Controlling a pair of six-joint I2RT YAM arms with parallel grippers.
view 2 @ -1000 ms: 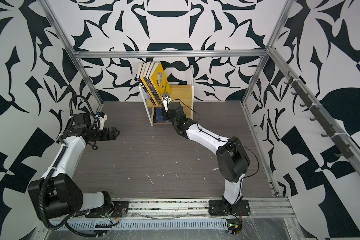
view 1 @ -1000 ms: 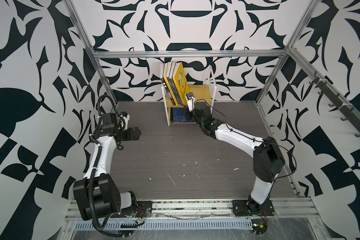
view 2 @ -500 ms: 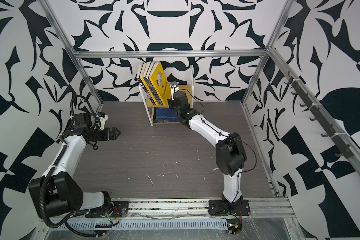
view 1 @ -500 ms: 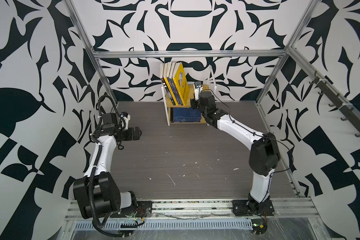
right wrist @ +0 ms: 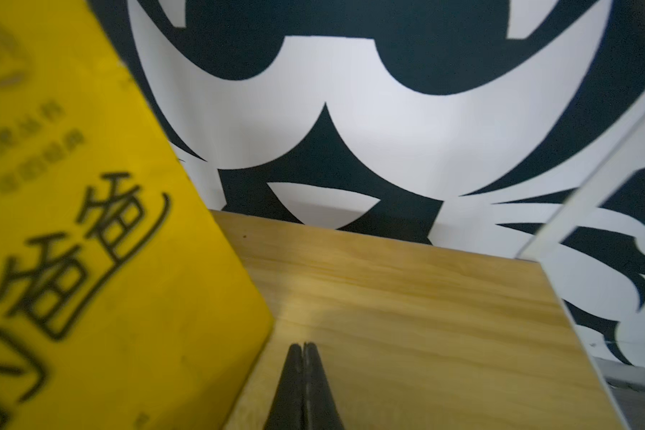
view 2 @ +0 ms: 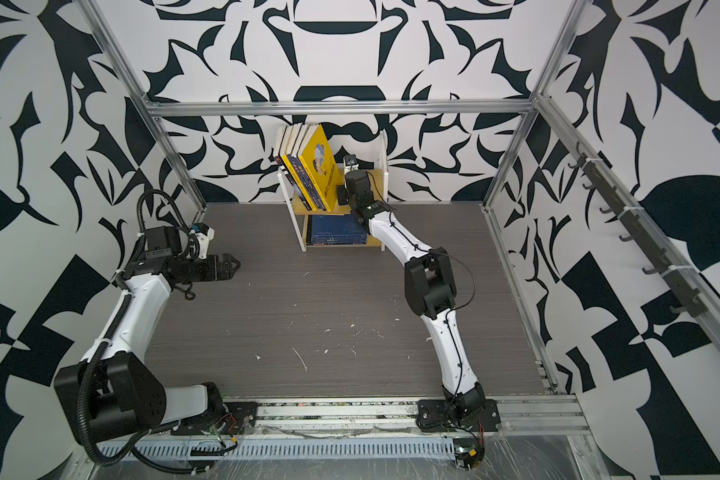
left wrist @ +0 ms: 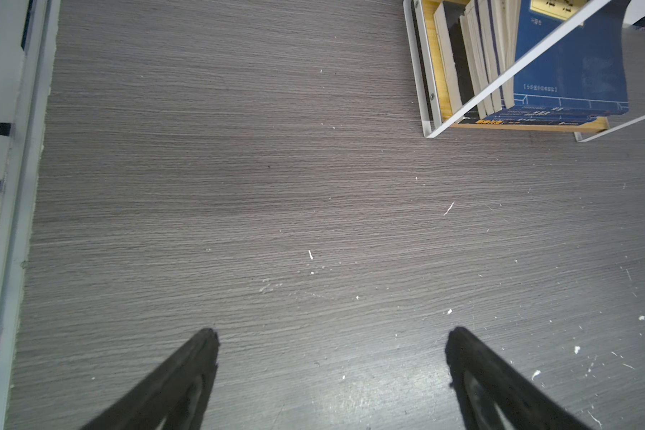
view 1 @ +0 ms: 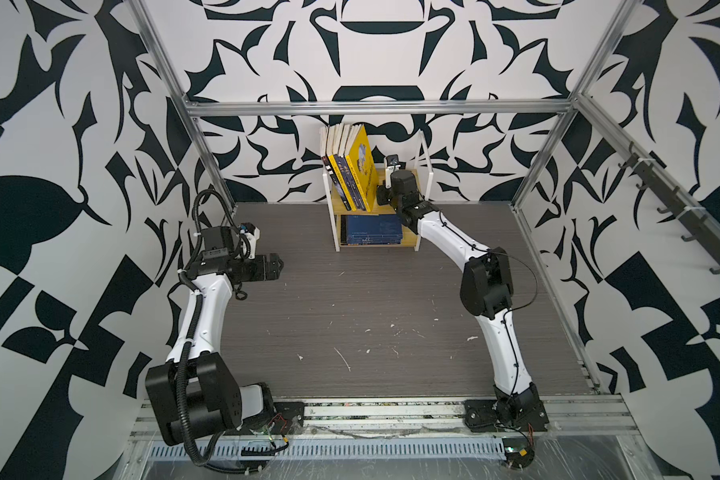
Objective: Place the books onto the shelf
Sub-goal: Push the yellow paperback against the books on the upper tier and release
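My right gripper should now hold its fingers closed and push left against the yellow book [view 1: 361, 168], because the yellow book is leaning against its neighbours [view 1: 352, 129] on the upper board and can be pressed closer to them.
The shelf [view 1: 424, 153] [view 2: 383, 158] stands at the back middle of the table. Several books [view 1: 348, 174] [view 2: 304, 174] lean upright on its upper board, a yellow book [view 1: 363, 162] [view 2: 319, 166] [right wrist: 90, 260] outermost. Navy books [view 1: 373, 230] [view 2: 337, 230] [left wrist: 574, 67] lie flat on the lower board. My right gripper [view 1: 381, 195] [view 2: 341, 195] [right wrist: 303, 346] is over the upper board [right wrist: 425, 316], just beside the yellow book, shut and holding nothing. My left gripper [view 1: 279, 264] [view 2: 235, 264] [left wrist: 330, 335] hovers open over the table at the left, with nothing in it.
Aluminium frame posts [view 1: 208, 166] and patterned walls close in the table on three sides. A rail of hooks [view 1: 682, 216] runs along the right wall. The shelf's white side frame [right wrist: 592, 186] rises close to my right gripper. White specks [view 1: 341, 357] dot the dark table.
My right gripper moved from in front of the books on the upper board to the upper board beside the yellow book, and its jaws closed. The left arm barely moved.
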